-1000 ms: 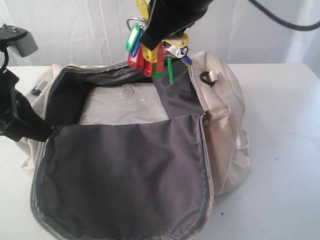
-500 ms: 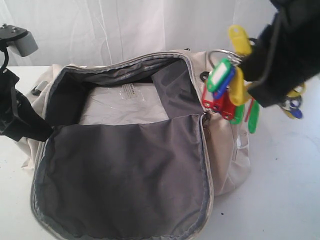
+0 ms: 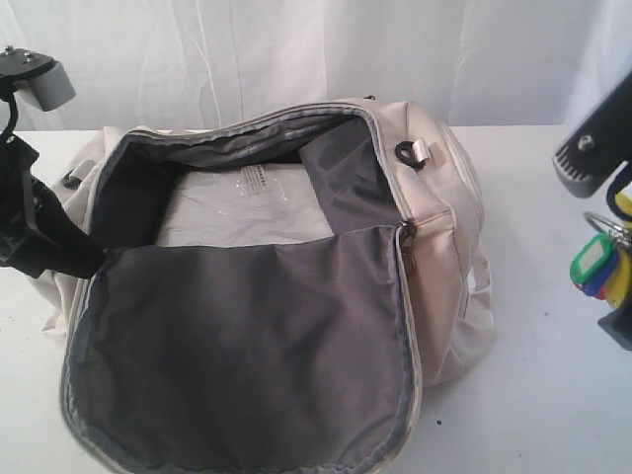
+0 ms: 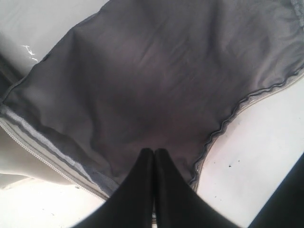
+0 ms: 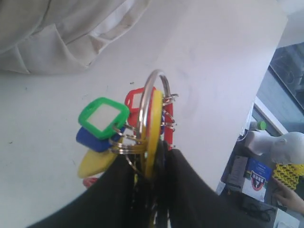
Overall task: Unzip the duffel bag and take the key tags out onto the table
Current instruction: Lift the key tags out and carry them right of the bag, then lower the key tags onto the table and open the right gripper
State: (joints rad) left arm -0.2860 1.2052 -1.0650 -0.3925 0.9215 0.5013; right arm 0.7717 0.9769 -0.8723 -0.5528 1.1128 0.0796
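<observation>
The key tags [image 3: 595, 265] are hanging clear of the duffel bag, so I should keep lowering them with my right gripper to the open table [image 3: 509, 410] beside it until they rest there.
The cream duffel bag [image 3: 449, 247] lies unzipped on the white table [image 3: 553, 395], its grey-lined flap [image 3: 247, 346] folded out toward the front. My right gripper [image 5: 156, 152] is shut on the key tags [image 5: 103, 116], a bunch of green, blue, yellow and red tags on metal rings. At the right edge of the exterior view, the key tags [image 3: 595, 269] hang past the bag's end above the table. My left gripper [image 4: 153, 152] is shut, its tips pressed together over the flap's grey lining [image 4: 156, 71]. In the exterior view the left gripper [image 3: 89, 262] sits at the bag's left rim.
A clear plastic-wrapped sheet [image 3: 247, 202] lies on the bag's floor. A dark strap ring [image 3: 410, 153] sits on the bag's right end. White curtains hang behind. In the right wrist view the table's edge [image 5: 266, 76] is close, with clutter [image 5: 266, 166] beyond it.
My right gripper has carried the key tags from above the bag's opening to the right, past the bag's end and lower over the table. The left gripper and the bag have not moved.
</observation>
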